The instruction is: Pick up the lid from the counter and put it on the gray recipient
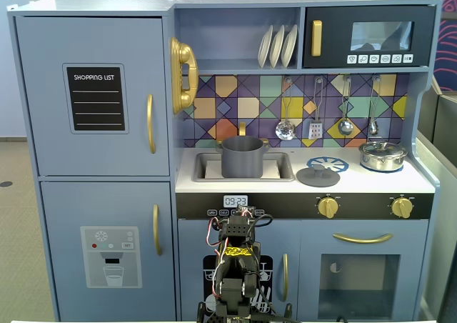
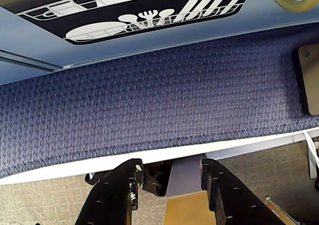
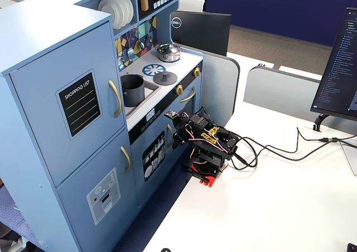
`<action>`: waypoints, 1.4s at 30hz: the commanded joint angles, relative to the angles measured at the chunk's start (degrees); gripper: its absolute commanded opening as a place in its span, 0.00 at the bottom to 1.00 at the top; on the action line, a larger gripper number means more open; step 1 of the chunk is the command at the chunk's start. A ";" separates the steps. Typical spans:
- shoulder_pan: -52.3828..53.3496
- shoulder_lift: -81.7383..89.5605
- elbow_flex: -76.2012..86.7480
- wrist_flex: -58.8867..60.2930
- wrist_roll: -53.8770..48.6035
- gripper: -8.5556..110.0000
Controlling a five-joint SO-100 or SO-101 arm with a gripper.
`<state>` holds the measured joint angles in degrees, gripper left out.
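The blue burner print (image 1: pixel 329 164) stops at the lid's edge (image 1: pixel 318 176). The lid will show the hidden front of the print when I raise the lid.
The lid (image 1: pixel 318 175) is a flat dark-gray disc with a small knob. It lies on the toy kitchen counter, right of the sink and in front of the burner print; it also shows in the other fixed view (image 3: pixel 165 78). The gray recipient (image 1: pixel 241 157) is a dark-gray pot standing in the sink, uncovered, as the other fixed view (image 3: pixel 132 90) also shows. My arm (image 1: pixel 239 262) sits folded low in front of the kitchen's lower doors (image 3: pixel 203 143), well below the counter. My gripper (image 2: pixel 170 168) points down over the table edge and carpet, jaws apart and empty.
A shiny silver pot with lid (image 1: pixel 383 155) stands at the counter's right end. Utensils (image 1: pixel 314 119) hang above the counter. The arm's base stands on a white table (image 3: pixel 268 207) with cables (image 3: pixel 279 149) and monitors (image 3: pixel 340 62). Blue carpet (image 2: pixel 149 100) lies below.
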<state>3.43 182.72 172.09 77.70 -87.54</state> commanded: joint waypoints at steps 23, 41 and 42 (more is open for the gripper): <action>8.96 -9.84 -18.98 -6.68 -2.02 0.07; 30.06 -19.51 -38.67 -42.01 -8.00 0.07; 30.59 -19.86 -37.62 -45.62 -7.12 0.07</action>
<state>31.11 164.09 135.88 42.19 -96.94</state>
